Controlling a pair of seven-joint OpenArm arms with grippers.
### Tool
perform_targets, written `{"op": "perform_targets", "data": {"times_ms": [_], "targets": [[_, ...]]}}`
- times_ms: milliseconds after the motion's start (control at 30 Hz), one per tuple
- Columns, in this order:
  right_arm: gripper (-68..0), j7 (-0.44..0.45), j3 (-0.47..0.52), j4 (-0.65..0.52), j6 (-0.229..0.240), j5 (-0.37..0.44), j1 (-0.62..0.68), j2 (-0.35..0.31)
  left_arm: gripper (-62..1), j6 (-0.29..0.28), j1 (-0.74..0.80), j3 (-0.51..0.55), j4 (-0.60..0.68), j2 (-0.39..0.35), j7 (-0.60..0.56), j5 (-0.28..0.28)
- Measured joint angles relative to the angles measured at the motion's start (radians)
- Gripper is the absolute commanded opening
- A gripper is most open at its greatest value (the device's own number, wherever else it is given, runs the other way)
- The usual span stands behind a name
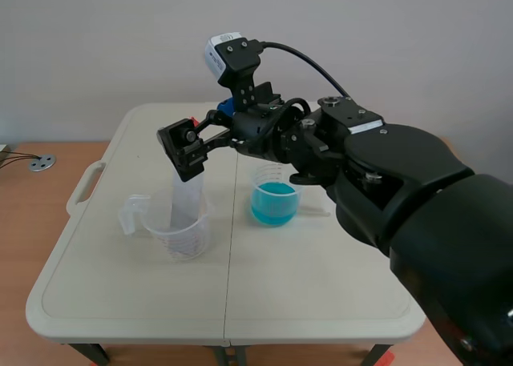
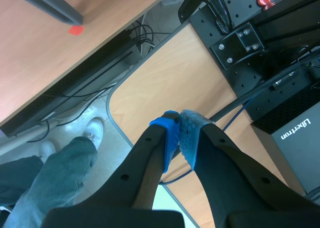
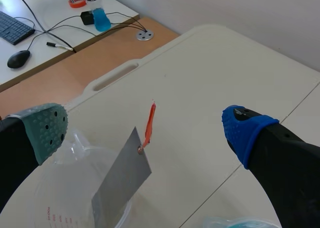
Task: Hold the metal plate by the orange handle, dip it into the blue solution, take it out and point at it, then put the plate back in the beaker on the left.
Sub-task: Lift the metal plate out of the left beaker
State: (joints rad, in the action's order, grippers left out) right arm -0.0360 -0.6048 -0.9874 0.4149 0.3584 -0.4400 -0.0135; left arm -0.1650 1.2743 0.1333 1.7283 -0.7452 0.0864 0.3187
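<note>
The orange handle is attached to the metal plate [image 1: 186,199] at a small hole [image 3: 140,149] near the top. The plate will hang and tilt under the handle when I lift.
The grey metal plate [image 1: 183,199] leans upright in the clear beaker [image 1: 181,235] on the left of the table, its orange handle [image 1: 192,122] sticking up. The right arm comes across from the right. My right gripper [image 1: 186,146] is open around the handle's top, touching nothing. In the right wrist view the plate [image 3: 122,180] and the handle [image 3: 149,124] stand between the wide-apart pads of my right gripper [image 3: 146,127], over the beaker [image 3: 60,200]. The beaker of blue solution [image 1: 274,200] stands to the right. My left gripper [image 2: 178,123] is shut, off the table, over a wooden board.
The white folding table [image 1: 321,302] has a carry handle [image 1: 86,186] at its left edge. A desk with a keyboard [image 3: 12,26] and a mouse [image 3: 18,59] lies beyond it. A person's leg [image 2: 55,180] and shoe show under the left gripper.
</note>
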Motion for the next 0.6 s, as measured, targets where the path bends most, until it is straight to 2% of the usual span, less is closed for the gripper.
{"op": "perform_targets", "data": {"times_ms": [400,600], "targets": [[-6.6,-0.026,-0.027,0.026,0.0,0.0,0.001,0.023,-58.2,0.0,0.0,0.0,0.0,0.0,0.0,0.0],[-17.2,-0.026,-0.027,0.026,0.0,0.0,0.001,0.025,-58.2,0.0,0.0,0.0,0.0,0.0,0.0,0.0]]}}
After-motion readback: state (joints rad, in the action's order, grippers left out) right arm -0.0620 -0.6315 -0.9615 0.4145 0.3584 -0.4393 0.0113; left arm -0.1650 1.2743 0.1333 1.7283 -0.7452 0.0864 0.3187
